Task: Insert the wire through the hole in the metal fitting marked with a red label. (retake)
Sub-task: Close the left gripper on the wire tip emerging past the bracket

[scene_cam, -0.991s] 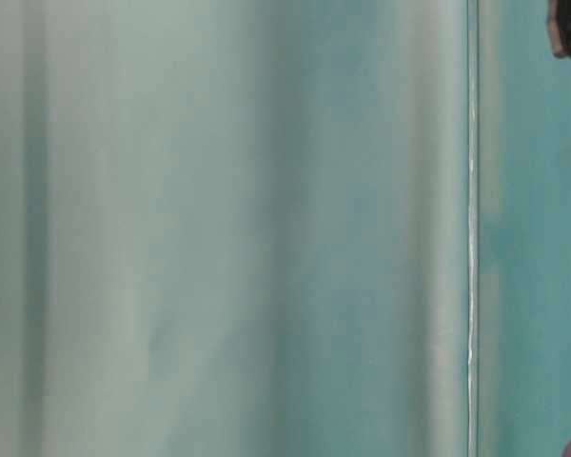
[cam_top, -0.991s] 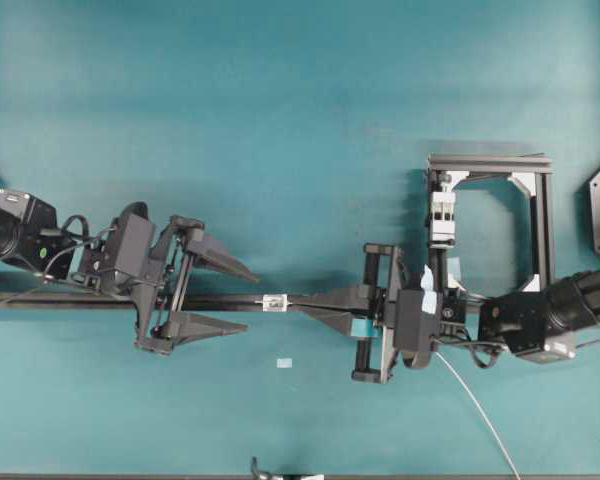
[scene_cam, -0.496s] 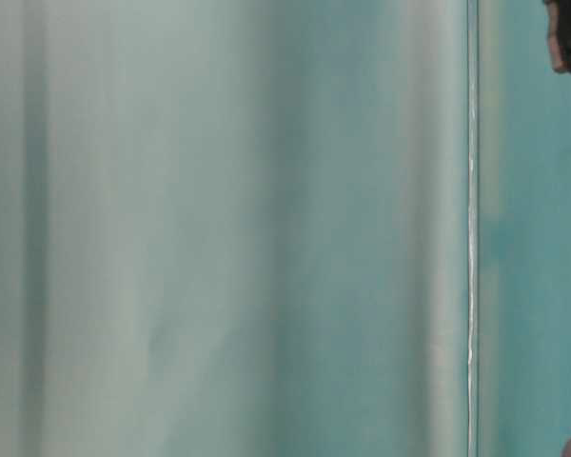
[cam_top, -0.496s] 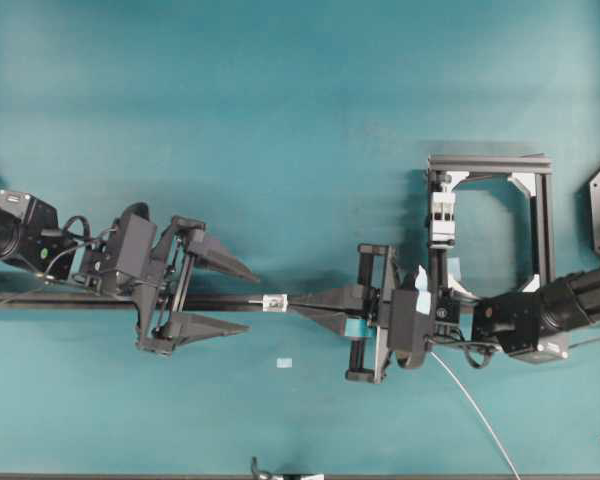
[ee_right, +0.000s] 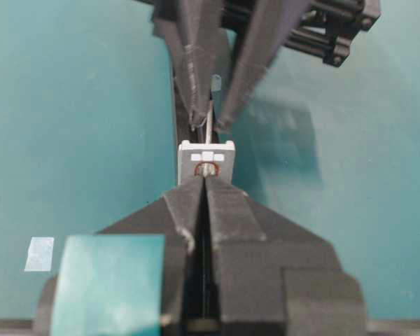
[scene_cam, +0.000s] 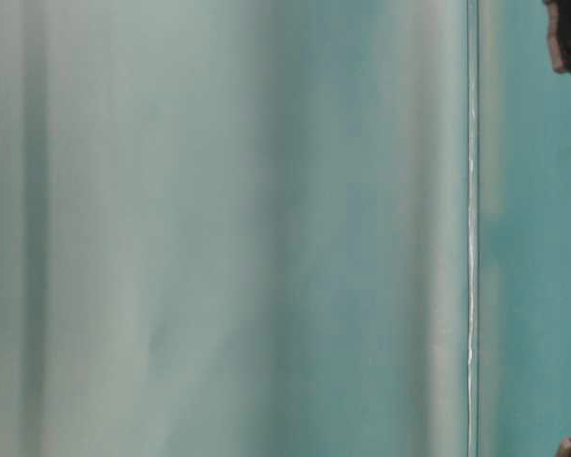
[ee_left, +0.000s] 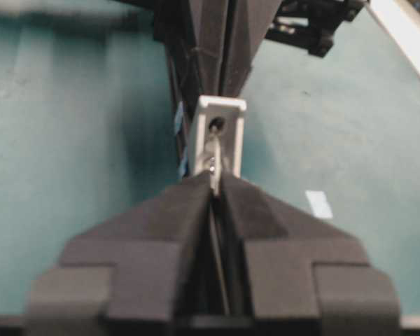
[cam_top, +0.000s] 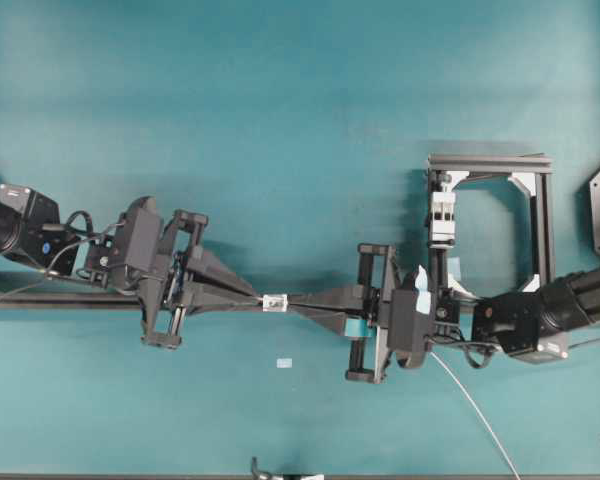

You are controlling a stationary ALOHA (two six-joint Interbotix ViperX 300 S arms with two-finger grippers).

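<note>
Next, my right gripper opens before my left gripper pulls the wire farther through, because my right gripper is closed on the wire against the metal fitting's red label (ee_right: 207, 166).
The small silvery metal fitting (cam_top: 274, 302) sits on the black rail between my two grippers. In the left wrist view its dark hole (ee_left: 216, 126) shows, and the thin pale wire (ee_left: 213, 166) comes out of it into my left gripper (ee_left: 214, 189), which is shut on the wire. In the right wrist view the fitting (ee_right: 206, 155) carries a red ring mark. My right gripper (ee_right: 204, 179) is shut on the wire right against that face. Beyond the fitting the wire (ee_right: 208, 122) runs to the left gripper's fingers (ee_right: 193, 70). The wire's tail (cam_top: 472, 398) trails behind the right gripper (cam_top: 296, 303).
The black rail (cam_top: 80, 300) runs left to right under both arms. A black frame (cam_top: 540, 215) with a white clamp block (cam_top: 441, 215) stands at the right. A pale tape patch (cam_top: 284, 363) lies just in front of the rail. The table-level view is a teal blur.
My left gripper has shut and shifted slightly right toward the fitting, closing on the wire end. The right gripper edged left a second ago and has held still since.
</note>
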